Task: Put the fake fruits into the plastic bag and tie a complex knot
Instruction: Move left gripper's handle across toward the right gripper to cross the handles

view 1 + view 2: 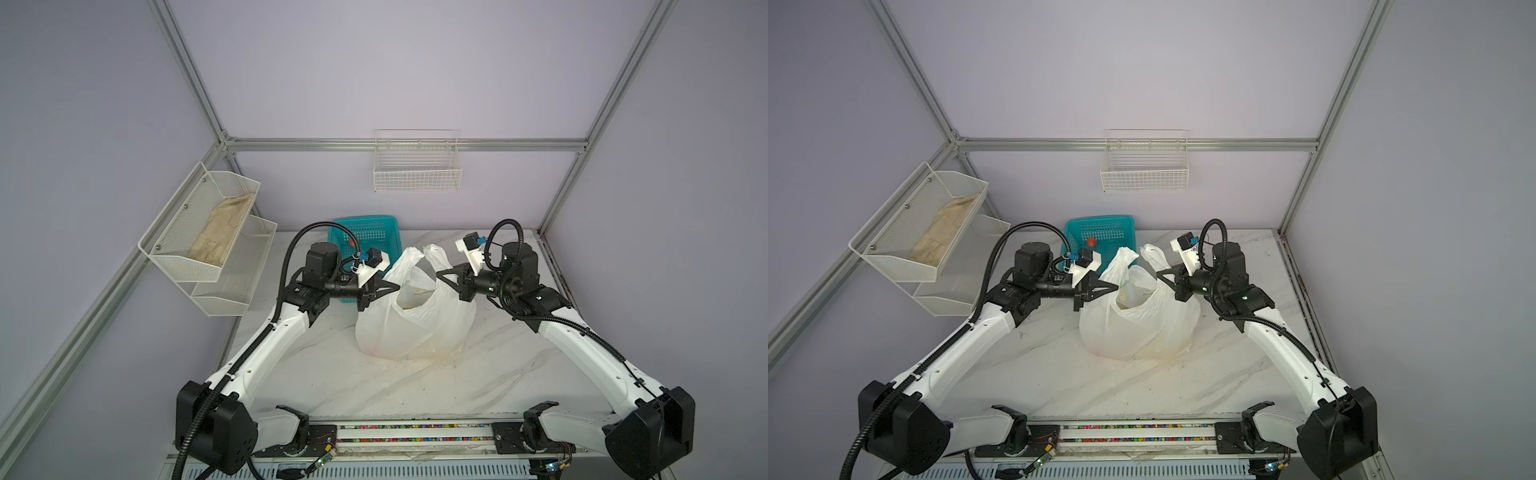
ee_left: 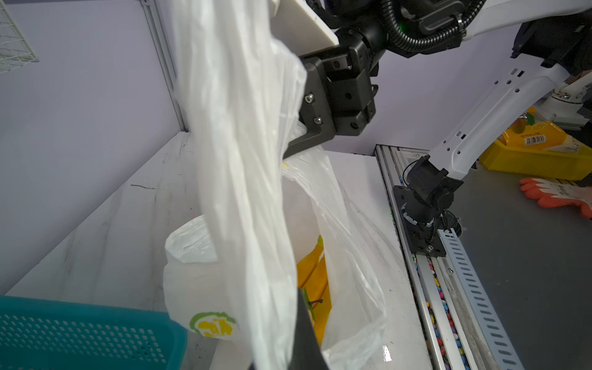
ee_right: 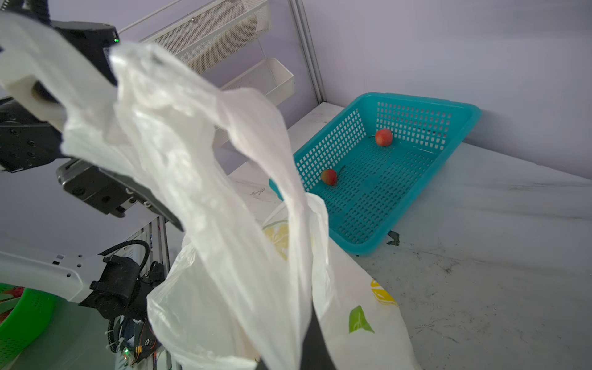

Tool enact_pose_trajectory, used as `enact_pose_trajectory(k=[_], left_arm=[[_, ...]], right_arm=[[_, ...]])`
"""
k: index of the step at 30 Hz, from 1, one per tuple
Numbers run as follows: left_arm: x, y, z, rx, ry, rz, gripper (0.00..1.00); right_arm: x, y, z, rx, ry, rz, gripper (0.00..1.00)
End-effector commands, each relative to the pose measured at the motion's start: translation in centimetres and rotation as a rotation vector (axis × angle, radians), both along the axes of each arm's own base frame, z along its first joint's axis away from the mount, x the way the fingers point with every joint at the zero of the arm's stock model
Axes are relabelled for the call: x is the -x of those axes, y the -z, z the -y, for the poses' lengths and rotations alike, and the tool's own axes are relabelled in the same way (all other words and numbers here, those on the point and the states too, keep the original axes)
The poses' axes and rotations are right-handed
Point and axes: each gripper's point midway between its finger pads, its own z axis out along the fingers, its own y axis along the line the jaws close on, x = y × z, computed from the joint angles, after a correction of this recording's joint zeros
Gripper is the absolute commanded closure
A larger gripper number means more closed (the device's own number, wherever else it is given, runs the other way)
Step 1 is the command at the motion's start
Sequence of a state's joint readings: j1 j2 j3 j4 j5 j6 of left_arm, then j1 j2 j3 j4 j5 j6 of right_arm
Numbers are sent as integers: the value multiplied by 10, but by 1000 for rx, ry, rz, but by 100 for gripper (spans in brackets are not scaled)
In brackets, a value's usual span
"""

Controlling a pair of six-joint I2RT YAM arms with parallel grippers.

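Observation:
My left gripper holds one of the plastic bag's handles (image 1: 409, 260), standing apart, so I'll carry it to the other handle (image 1: 436, 256) for my right gripper to take before knotting.
The plastic bag (image 1: 415, 324) (image 1: 1138, 324) stands mid-table with its mouth open. My left gripper (image 1: 397, 286) (image 1: 1115, 286) (image 2: 304, 336) is shut on the left handle (image 2: 237, 160). My right gripper (image 1: 439, 274) (image 1: 1158, 274) (image 3: 307, 336) is shut on the right handle (image 3: 208, 192). Both handles are lifted and stand apart; no knot is in view. Inside the bag lies a yellow banana bunch (image 2: 312, 275). Two red fake fruits (image 3: 383, 137) (image 3: 329, 177) lie in the teal basket (image 3: 384, 198) behind the bag.
A white mesh shelf (image 1: 220, 232) holding a beige cloth hangs on the left wall. A wire basket (image 1: 417, 166) hangs on the back wall. A rail (image 1: 415, 432) runs along the table's front edge. Beyond it are a yellow bin (image 2: 538, 153) and an orange glove (image 2: 557, 195).

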State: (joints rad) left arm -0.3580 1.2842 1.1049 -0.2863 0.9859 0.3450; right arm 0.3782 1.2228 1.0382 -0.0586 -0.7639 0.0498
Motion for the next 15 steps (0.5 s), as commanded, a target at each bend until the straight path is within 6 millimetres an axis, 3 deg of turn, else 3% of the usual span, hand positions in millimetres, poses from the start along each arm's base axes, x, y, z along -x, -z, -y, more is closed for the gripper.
enact_pose_trajectory(k=[1,12,14,15], left_arm=[[7,-5,4,-41,20,96,100],[-6,8,21,-239,19,112,100],[-9,2,18,-275,3,126,100],[-15,11,21,-299,6,102,100]], right_arm=[[-3,-5,-4,-81,-32,-26,100],[3,-3,-1,-48,-98,117,100],[4,-2,-2,-41,-119,144,100],[3,-1,-3,-37,-124,155,100]])
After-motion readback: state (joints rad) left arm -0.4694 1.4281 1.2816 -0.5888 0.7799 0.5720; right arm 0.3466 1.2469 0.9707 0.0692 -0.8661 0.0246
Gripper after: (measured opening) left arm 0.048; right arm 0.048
